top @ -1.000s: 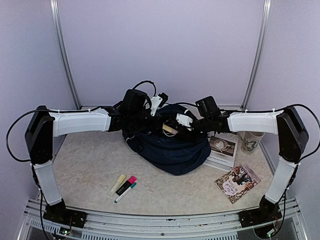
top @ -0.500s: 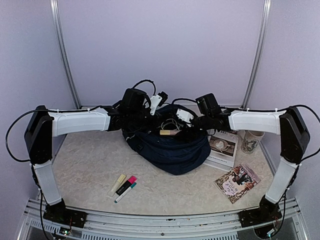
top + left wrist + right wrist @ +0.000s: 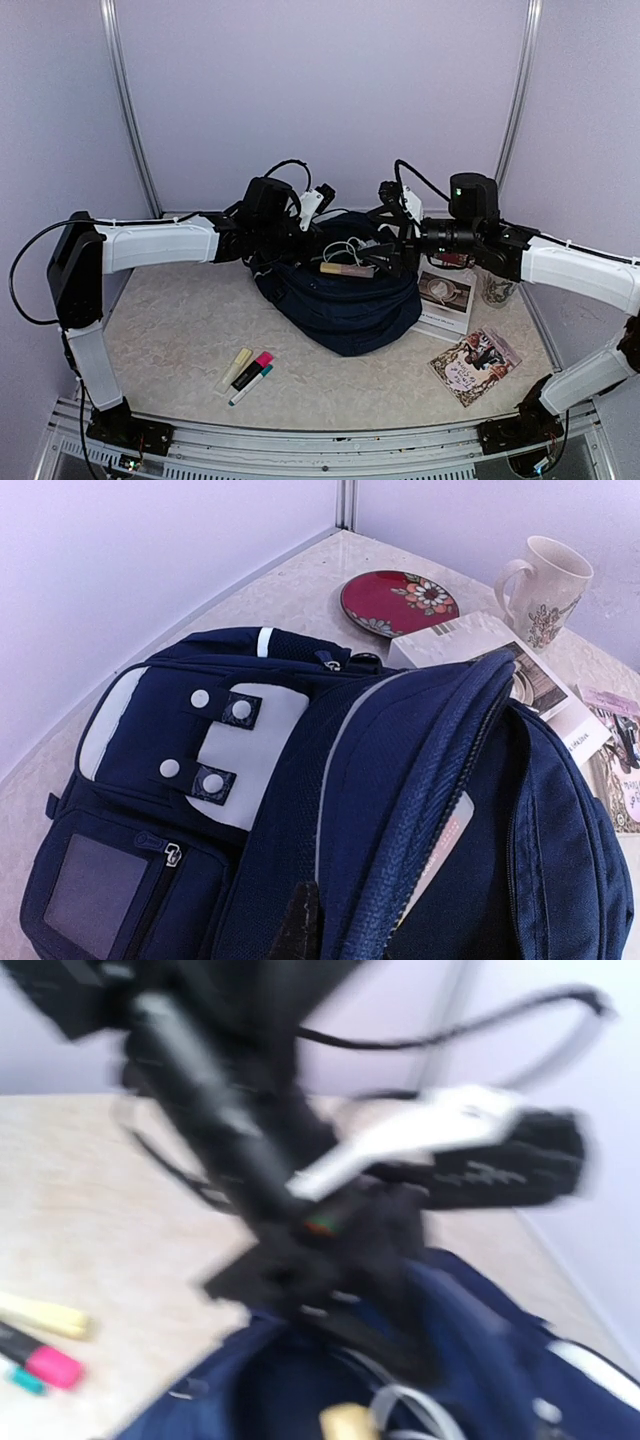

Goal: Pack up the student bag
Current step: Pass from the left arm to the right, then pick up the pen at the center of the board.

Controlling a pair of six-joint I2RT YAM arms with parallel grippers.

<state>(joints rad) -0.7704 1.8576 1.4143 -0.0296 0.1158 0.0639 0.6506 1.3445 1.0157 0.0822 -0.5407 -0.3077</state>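
Next, my right gripper takes the opening's edge (image 3: 376, 232) so that my left gripper, which is holding the bag's opening, is freed for the markers (image 3: 250, 372). The markers lie closer to my left gripper.
The student bag (image 3: 345, 305), dark navy with pale patches (image 3: 255, 750), lies mid-table with its top opening held apart. My left gripper (image 3: 272, 240) is shut on the zip edge of that opening; one dark finger (image 3: 298, 925) shows against the fabric. A pale tan pen-like thing (image 3: 345, 268) and a white cable (image 3: 345, 247) lie in the opening. My right gripper (image 3: 392, 232) hangs open just right of the opening, above the bag and apart from the tan thing. The right wrist view is blurred and shows the bag's mouth (image 3: 290, 1400) below the left arm.
Three markers (image 3: 250, 370) lie on the table in front of the bag. A booklet (image 3: 445, 295), a mug (image 3: 497, 285) and a patterned card (image 3: 477, 362) sit to the right. A red plate (image 3: 398, 600) lies to the right of the bag, behind the booklet.
My right gripper has opened, left the tan thing in the bag's opening, and drawn back up and to the right. The left gripper has kept its hold.
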